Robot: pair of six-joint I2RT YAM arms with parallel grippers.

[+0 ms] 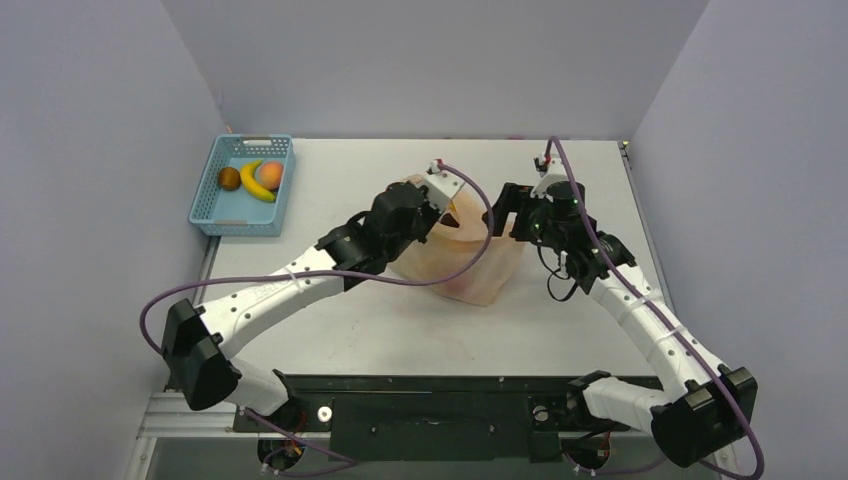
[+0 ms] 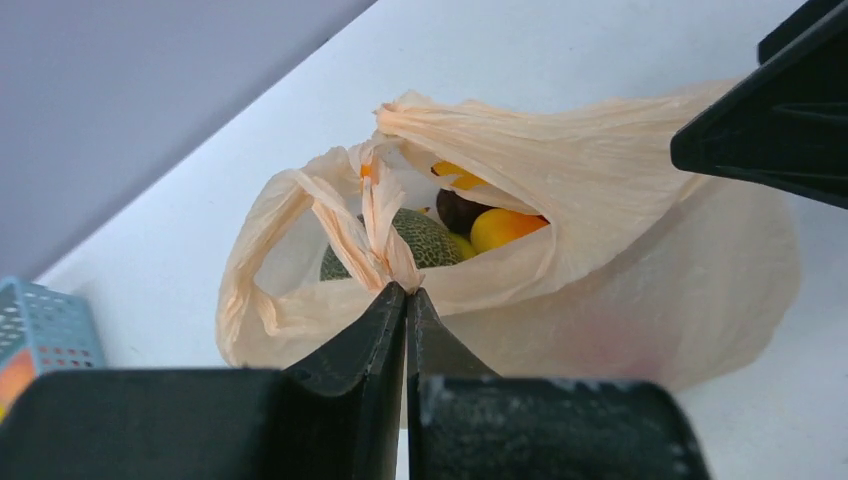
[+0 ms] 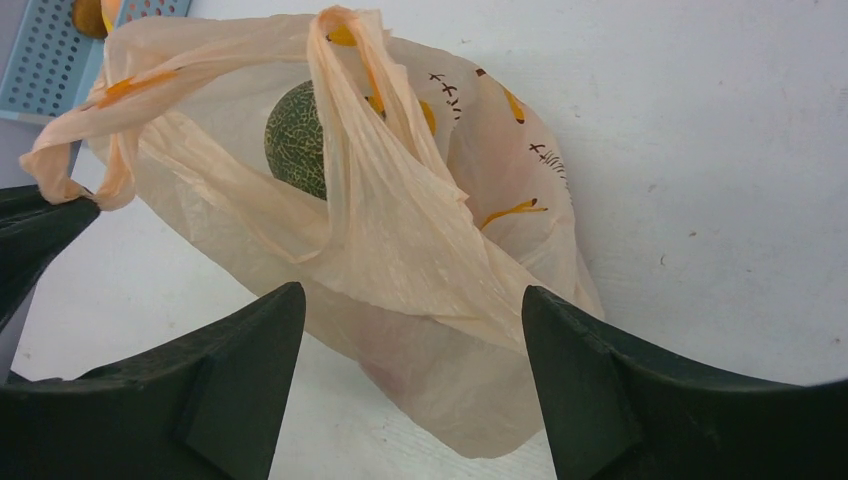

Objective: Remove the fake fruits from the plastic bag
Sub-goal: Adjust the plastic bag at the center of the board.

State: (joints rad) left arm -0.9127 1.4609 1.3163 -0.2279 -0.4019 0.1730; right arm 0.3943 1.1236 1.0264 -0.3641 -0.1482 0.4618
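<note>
The bag's free handle lies folded across the bag's opening (image 2: 412, 205) next to the melon, so my right gripper should grab that handle (image 3: 362, 110) and pull the bag's opening wide first.
The peach-orange plastic bag (image 1: 470, 262) lies mid-table. My left gripper (image 1: 447, 205) is shut on a bag handle (image 2: 385, 235) and holds the mouth open; its jaws (image 2: 406, 292) pinch the twisted plastic. Inside the bag (image 2: 620, 190) I see the green melon ball (image 2: 425, 238), a dark purple piece (image 2: 460, 210) and a yellow-orange piece (image 2: 503, 226). My right gripper (image 1: 497, 215) is open and empty just right of the bag's mouth. In the right wrist view it (image 3: 412, 291) hovers over the bag (image 3: 420, 240), with the melon (image 3: 297, 140) showing through.
A blue mesh basket (image 1: 243, 215) stands at the back left, holding a banana (image 1: 257, 181), an orange-peach fruit (image 1: 271, 174) and a brown fruit (image 1: 229, 178). The basket's edge shows in the left wrist view (image 2: 40, 330). Grey walls enclose the table.
</note>
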